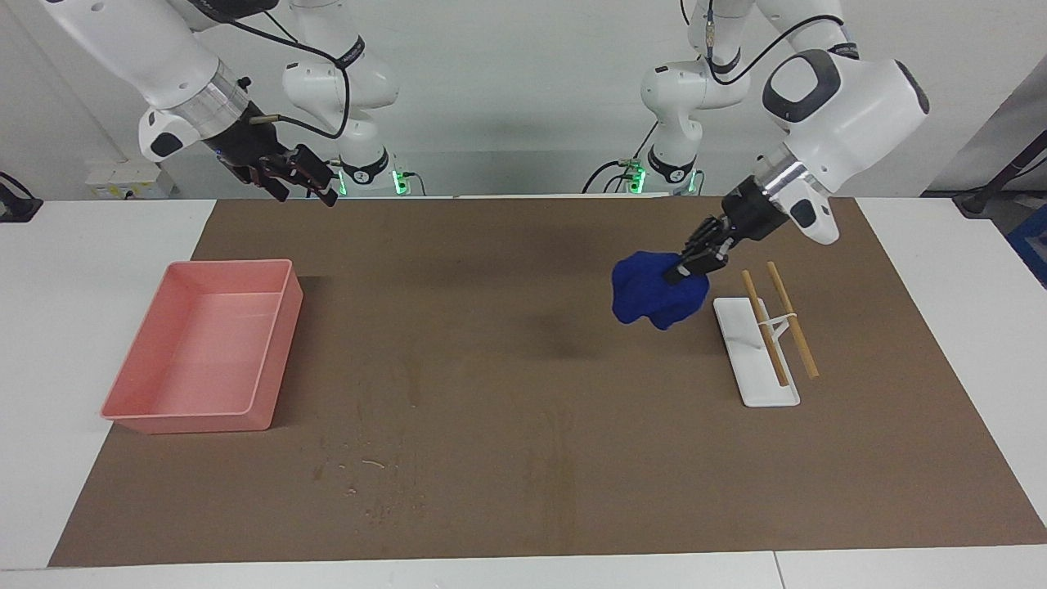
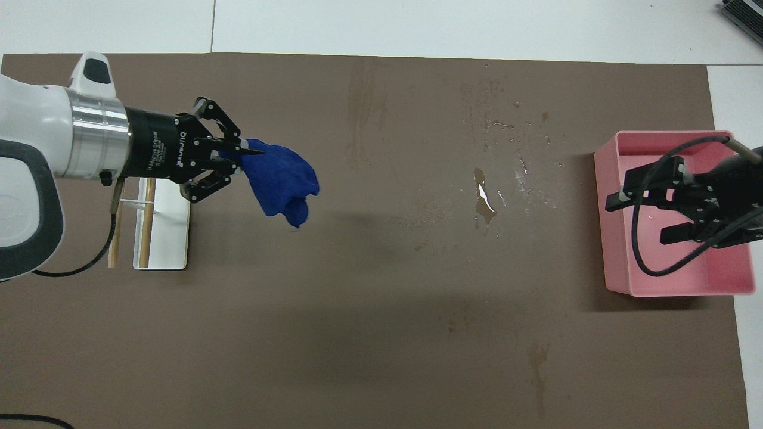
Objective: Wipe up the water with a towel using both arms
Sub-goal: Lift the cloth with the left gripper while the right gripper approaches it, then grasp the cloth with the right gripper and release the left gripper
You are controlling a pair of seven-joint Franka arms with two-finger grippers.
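The droplets [image 2: 524, 179] are spread wider than the crumpled blue towel [image 2: 281, 181]. The towel will clean up the puddle when I wipe, but some droplets will stay behind.
My left gripper [image 1: 687, 268] is shut on a crumpled blue towel [image 1: 654, 293] and holds it in the air over the brown mat, beside the rack. It also shows in the overhead view [image 2: 238, 156], with the towel [image 2: 280, 179] hanging from its fingers. The water [image 2: 484, 199] is a small puddle with scattered droplets on the mat, toward the right arm's end. It shows faintly in the facing view [image 1: 360, 473], farther from the robots than the towel. My right gripper [image 1: 304, 195] is open and empty, raised over the pink tray [image 2: 673, 292] in the overhead view [image 2: 647, 217].
A white rack [image 1: 757, 368] with two wooden rods stands at the left arm's end, under the left wrist in the overhead view [image 2: 167, 238]. The pink tray [image 1: 204, 424] is empty. The brown mat [image 1: 523, 393] covers most of the white table.
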